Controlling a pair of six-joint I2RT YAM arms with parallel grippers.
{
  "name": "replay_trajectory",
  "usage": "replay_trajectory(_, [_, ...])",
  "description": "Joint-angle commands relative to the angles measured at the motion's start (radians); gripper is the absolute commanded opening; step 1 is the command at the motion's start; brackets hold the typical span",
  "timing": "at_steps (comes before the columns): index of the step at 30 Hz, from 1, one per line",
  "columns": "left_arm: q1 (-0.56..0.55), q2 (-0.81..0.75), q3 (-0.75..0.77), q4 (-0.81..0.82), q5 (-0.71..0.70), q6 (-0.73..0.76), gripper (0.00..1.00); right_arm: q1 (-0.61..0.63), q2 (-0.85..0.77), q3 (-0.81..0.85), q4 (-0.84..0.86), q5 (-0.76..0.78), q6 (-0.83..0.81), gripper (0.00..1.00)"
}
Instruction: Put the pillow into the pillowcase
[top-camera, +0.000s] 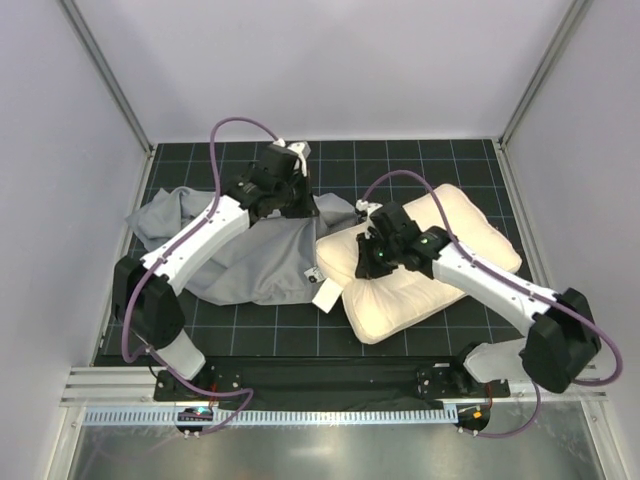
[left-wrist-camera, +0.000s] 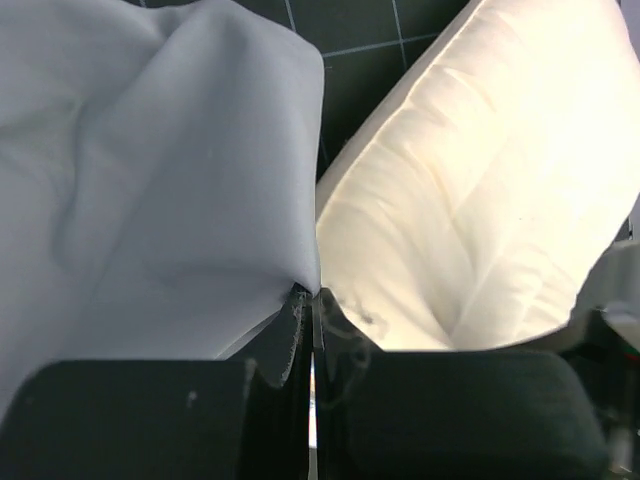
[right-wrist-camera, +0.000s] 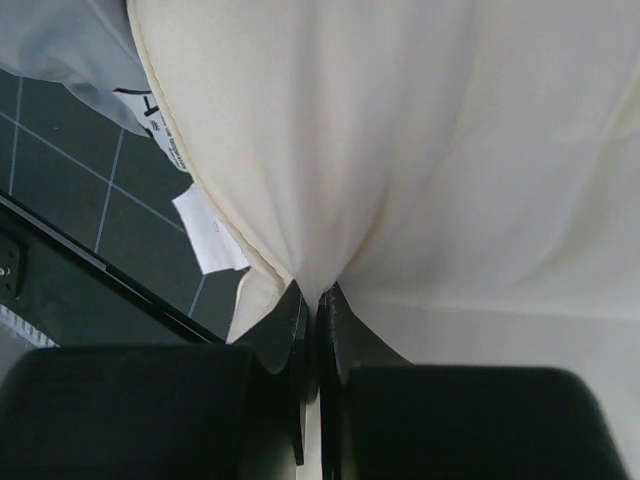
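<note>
My left gripper should draw the pillowcase edge (top-camera: 315, 234) nearer while my right gripper pushes the pillow farther, because the pillow's tagged end (top-camera: 350, 305) slants past the pillowcase's near edge.
The cream pillow (top-camera: 420, 265) lies at the right of the mat, its white tag (top-camera: 326, 296) at the left short end. The blue-grey pillowcase (top-camera: 250, 260) lies crumpled to its left, its right edge touching the pillow. My left gripper (top-camera: 290, 200) is shut on the pillowcase edge (left-wrist-camera: 300, 285) next to the pillow (left-wrist-camera: 470, 200). My right gripper (top-camera: 375, 255) is shut on a pinch of pillow fabric (right-wrist-camera: 320, 285) near the tag (right-wrist-camera: 210, 230); a bit of pillowcase (right-wrist-camera: 60, 40) shows at the top left.
The black gridded mat (top-camera: 400, 160) covers the table inside grey walls. A metal rail (top-camera: 320, 385) runs along the near edge by the arm bases.
</note>
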Motion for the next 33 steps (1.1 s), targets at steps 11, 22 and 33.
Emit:
replay_trajectory(11, [-0.095,-0.148,-0.210,0.068,-0.077,-0.068,0.00,-0.012,0.340,0.411,0.166,0.130,0.126,0.04])
replay_trajectory(22, [-0.039,-0.091,-0.015,-0.121,-0.163,-0.016,0.00,-0.114,0.417,0.497,0.332,0.245,0.299,0.04])
replay_trajectory(33, [-0.038,-0.086,-0.072,-0.103,-0.016,-0.062,0.04,-0.165,0.528,0.523,0.493,0.333,0.379,0.04])
